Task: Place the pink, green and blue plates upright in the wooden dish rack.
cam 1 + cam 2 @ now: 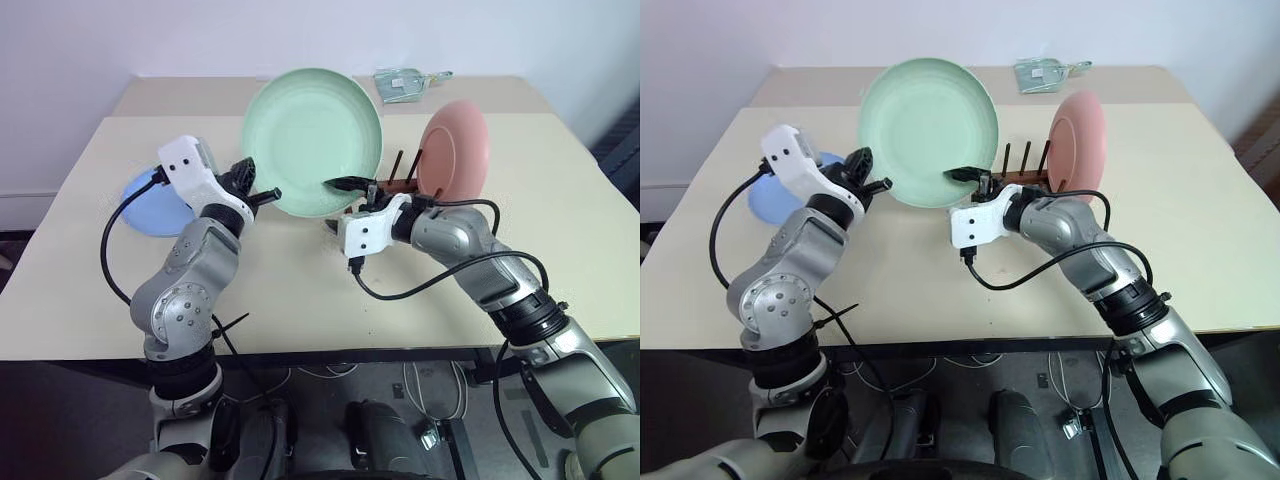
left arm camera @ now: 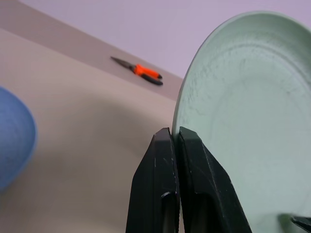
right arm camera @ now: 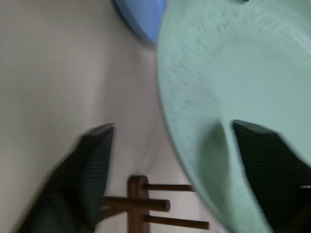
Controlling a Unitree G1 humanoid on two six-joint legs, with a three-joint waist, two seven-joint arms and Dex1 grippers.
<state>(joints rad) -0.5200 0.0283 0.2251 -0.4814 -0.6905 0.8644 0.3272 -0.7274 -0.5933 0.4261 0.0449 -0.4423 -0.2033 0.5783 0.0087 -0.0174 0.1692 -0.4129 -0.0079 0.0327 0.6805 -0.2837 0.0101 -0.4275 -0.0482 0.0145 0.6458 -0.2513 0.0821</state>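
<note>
Next, I grab the green plate with my right gripper by its rack-side rim [image 1: 368, 172], because my left gripper is holding the plate by its rim far from the dish rack [image 1: 258, 181].
The pale green plate [image 1: 312, 135] hangs upright above the middle of the table. My left gripper [image 1: 266, 195] is shut on its lower left rim; in the left wrist view the rim [image 2: 181, 116] runs in between the closed fingertips. At the plate's lower right rim my right gripper [image 1: 352, 188] stands open, one finger [image 3: 92, 165] behind the plate and the other [image 3: 267, 160] in front of its face. The pink plate [image 1: 455, 150] stands upright in the dark wooden dish rack [image 1: 398, 184] just right of the green one. The blue plate [image 1: 150, 212] lies flat on the table at the left, partly behind my left wrist.
A pale green packaged item [image 1: 405, 83] lies on the back table. Orange-handled pliers [image 2: 143, 72] rest far back on the table. The rack's free pegs [image 3: 165, 204] stand just under the green plate's rim. The beige table [image 1: 300, 300] has bare room in front.
</note>
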